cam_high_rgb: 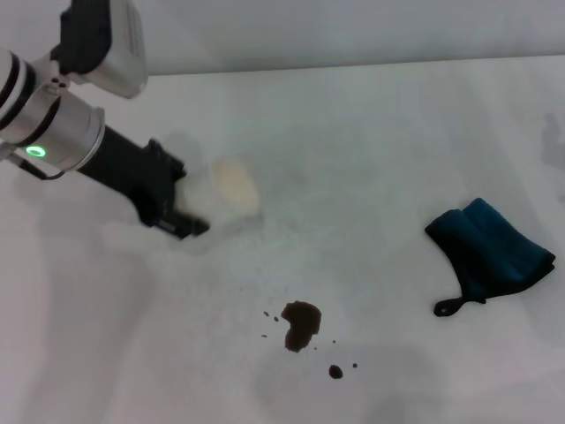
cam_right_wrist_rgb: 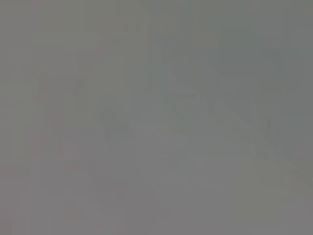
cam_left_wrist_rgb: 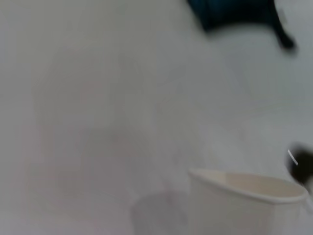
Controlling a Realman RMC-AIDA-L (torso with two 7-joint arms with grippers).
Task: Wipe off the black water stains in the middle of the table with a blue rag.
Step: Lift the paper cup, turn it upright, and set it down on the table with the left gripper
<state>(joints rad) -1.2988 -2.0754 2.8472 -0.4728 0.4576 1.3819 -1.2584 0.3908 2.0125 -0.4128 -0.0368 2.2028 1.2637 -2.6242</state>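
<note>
I should turn the white paper cup (cam_high_rgb: 234, 188) upright and set it on a clear part of the table (cam_high_rgb: 157, 251) before I wipe the stains, because the cup is still tilted on its side in my left gripper.
The black water stains (cam_high_rgb: 300, 323) are a small dark blotch with tiny droplets in the near middle of the white table (cam_high_rgb: 371, 141). They also show in the left wrist view (cam_left_wrist_rgb: 302, 165). The blue rag (cam_high_rgb: 491, 252) lies folded at the right, its black loop toward the front. It also shows in the left wrist view (cam_left_wrist_rgb: 230, 12). My left gripper (cam_high_rgb: 185, 200) hovers at the left, well left of the rag and behind the stains. It is holding a white paper cup (cam_high_rgb: 235, 185), tilted on its side. The right gripper is out of view.
The white paper cup also shows close up in the left wrist view (cam_left_wrist_rgb: 244, 203), held in my left gripper. The table's far edge runs along the back. The right wrist view shows only plain grey.
</note>
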